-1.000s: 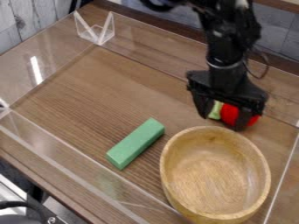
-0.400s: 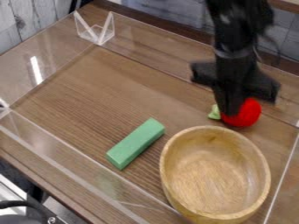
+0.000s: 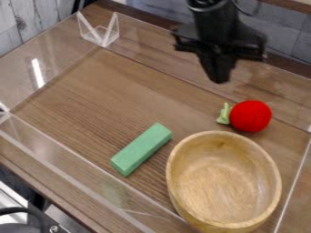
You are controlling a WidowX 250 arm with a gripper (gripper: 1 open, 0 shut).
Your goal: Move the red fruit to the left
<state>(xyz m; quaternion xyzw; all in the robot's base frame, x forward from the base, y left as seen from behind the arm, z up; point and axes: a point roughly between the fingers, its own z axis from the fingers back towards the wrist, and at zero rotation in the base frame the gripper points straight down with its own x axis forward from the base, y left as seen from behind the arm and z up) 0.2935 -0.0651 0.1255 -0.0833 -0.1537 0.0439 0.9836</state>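
Next, my gripper opens and comes down around the red fruit (image 3: 250, 116) before it closes, because my gripper's narrow fingertips (image 3: 221, 77) are shut, high above the fruit.
The red fruit (image 3: 252, 116) lies on the wooden table at the right, its small green leafy bit pointing left, just beyond the far rim of the wooden bowl. My gripper (image 3: 220, 77) hangs above the table, up and to the left of the fruit and clear of it. Its dark fingers taper together into one narrow tip and hold nothing, so it looks shut.
A large wooden bowl (image 3: 183, 157) fills the near right. A flat green block (image 3: 142, 148) lies at an angle left of the bowl. Low clear plastic walls (image 3: 36, 68) ring the table, and a small clear stand (image 3: 97, 30) sits at the far left corner.
The gripper stood open around the fruit, closed, then rose and shifted left without it. The fruit stayed in place on the table.
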